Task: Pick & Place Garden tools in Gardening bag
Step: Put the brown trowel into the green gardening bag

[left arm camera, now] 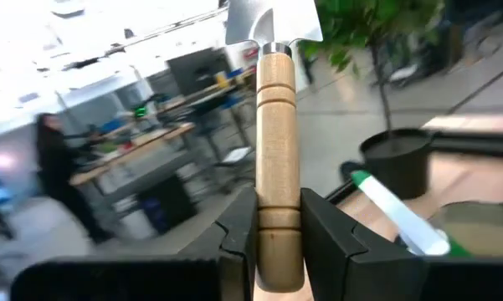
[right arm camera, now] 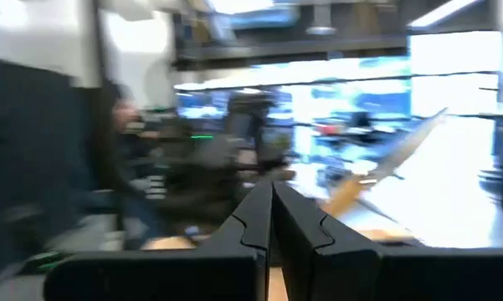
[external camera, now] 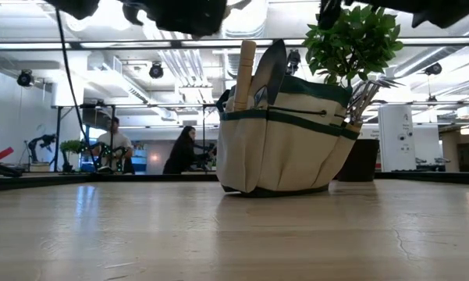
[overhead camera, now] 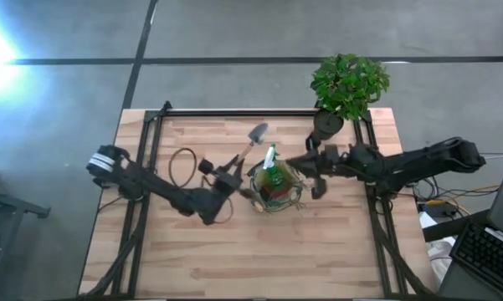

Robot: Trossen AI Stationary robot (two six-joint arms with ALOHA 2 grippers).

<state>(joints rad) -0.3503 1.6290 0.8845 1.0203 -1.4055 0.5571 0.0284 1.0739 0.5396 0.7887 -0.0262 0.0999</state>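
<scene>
The trowel is held by my left gripper near its handle's loose end [left arm camera: 279, 255], and its blade points past the bag. My right gripper should open and take hold of the silver blade [overhead camera: 258, 132].
My left gripper [overhead camera: 228, 174] stands just left of the gardening bag [overhead camera: 276, 186], shut on a trowel [overhead camera: 253, 139] with a light wooden handle and a silver blade. The bag [external camera: 285, 136] is cream fabric with green bands and rests on its flat bottom. A wooden handle [external camera: 244, 74], a trowel blade [external camera: 271, 70] and fork tines [external camera: 367, 94] stick up from it. A white and green piece [left arm camera: 397, 213] also stands in the bag. My right gripper [overhead camera: 291, 163] hovers shut over the bag's far right side and holds nothing [right arm camera: 272, 217]. My left gripper pinches the trowel's wooden handle near its free end [left arm camera: 278, 238] between its two fingers. The fingers lie level and along the handle, coming from the table's left. The trowel is lifted clear, and its blade [left arm camera: 272, 21] points away toward the far right.
A potted green plant [overhead camera: 349, 84] in a black pot [overhead camera: 326, 125] stands at the far right edge, just behind my right gripper. A dark cable loop [overhead camera: 182, 165] lies on the table left of the bag. People stand at desks in the room beyond [external camera: 113, 144].
</scene>
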